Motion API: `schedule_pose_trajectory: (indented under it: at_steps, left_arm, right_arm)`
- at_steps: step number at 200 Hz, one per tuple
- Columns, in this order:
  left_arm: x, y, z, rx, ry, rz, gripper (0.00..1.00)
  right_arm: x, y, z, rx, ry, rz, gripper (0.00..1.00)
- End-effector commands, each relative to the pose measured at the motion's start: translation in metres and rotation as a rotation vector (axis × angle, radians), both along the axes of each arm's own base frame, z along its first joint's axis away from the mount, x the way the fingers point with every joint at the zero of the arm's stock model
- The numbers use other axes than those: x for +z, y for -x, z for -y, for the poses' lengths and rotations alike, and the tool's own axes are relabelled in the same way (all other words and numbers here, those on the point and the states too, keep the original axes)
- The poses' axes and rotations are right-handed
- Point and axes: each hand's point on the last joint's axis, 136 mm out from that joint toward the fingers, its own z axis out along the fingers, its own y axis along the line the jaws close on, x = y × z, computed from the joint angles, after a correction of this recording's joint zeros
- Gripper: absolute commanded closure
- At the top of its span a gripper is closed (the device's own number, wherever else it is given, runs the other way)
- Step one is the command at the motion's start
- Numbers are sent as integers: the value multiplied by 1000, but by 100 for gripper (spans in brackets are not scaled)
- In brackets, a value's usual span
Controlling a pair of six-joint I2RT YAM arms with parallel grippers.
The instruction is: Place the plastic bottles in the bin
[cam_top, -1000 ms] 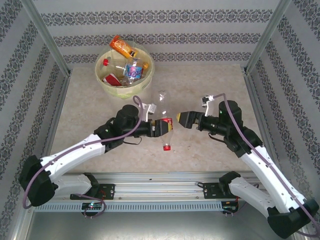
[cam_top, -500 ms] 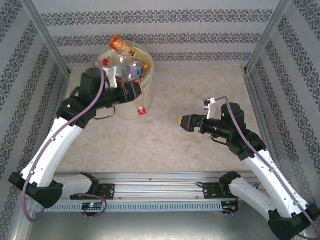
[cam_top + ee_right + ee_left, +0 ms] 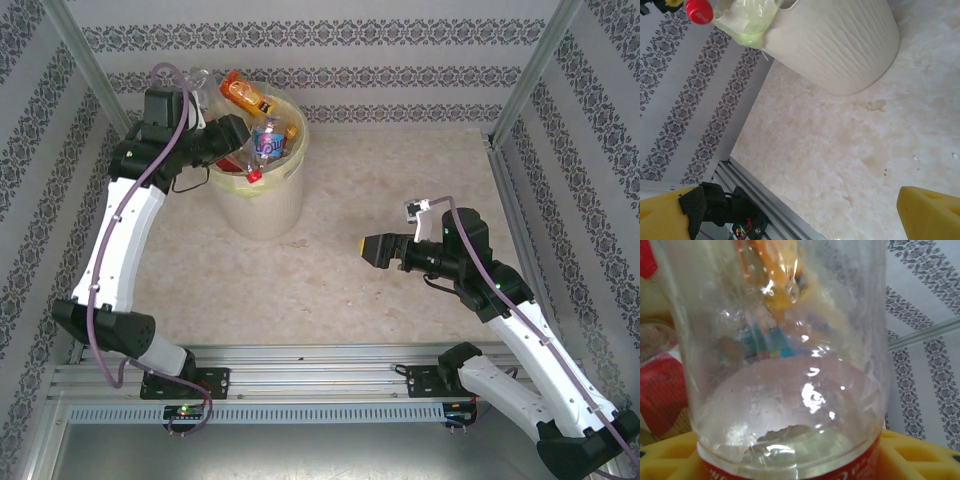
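The bottle's red cap [image 3: 254,176] is hanging above the bin's near rim, so the robot's left gripper should lower the bottle farther among the other bottles [image 3: 240,157] before it opens.
My left gripper [image 3: 228,140] is shut on a clear plastic bottle [image 3: 243,165] with a red label, held over the near-left rim of the bin [image 3: 262,205]. The bottle's red cap [image 3: 255,176] points down toward the bin's rim. In the left wrist view the clear bottle [image 3: 790,390] sits between the yellow pads [image 3: 912,450], its base pointing up toward the camera. Inside the bin lie other bottles, among them an orange one [image 3: 245,93] and one with a blue label [image 3: 268,140]. My right gripper [image 3: 372,248] hangs open over bare table, nothing between its fingers [image 3: 932,210].
The cream bin [image 3: 840,45] stands at the back left of the marble-patterned table [image 3: 380,170]. Patterned walls and metal frame posts [image 3: 95,70] close in the sides and back. An aluminium rail [image 3: 320,360] runs along the near edge.
My left arm has carried the bottle from the table's middle up and back-left to the bin. The right gripper has barely moved.
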Motion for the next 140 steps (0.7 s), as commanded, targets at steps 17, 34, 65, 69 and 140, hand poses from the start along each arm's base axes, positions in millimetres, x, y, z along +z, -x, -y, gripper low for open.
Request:
schedule_pose_trajectory:
  at_steps: [17,34,65,69,140]
  left_arm:
    - [-7,-16,-13,21,-9,-33,36]
    - [-10,-24,-16,31,-11,-28,36]
    - [-24,-33,-13,15,-3,-77,34]
    - [-25,-33,-13,13,-1,-81,34]
    - [-45,-46,-14,27,22,-125,32]
  right_arm:
    - [5,1,5,-14,15,29,2]
    - [5,2,5,-13,18,27,2]
    - [5,1,6,-15,23,26,2]
    - [5,1,6,-15,23,26,2]
    - [1,0,6,-18,29,20,2]
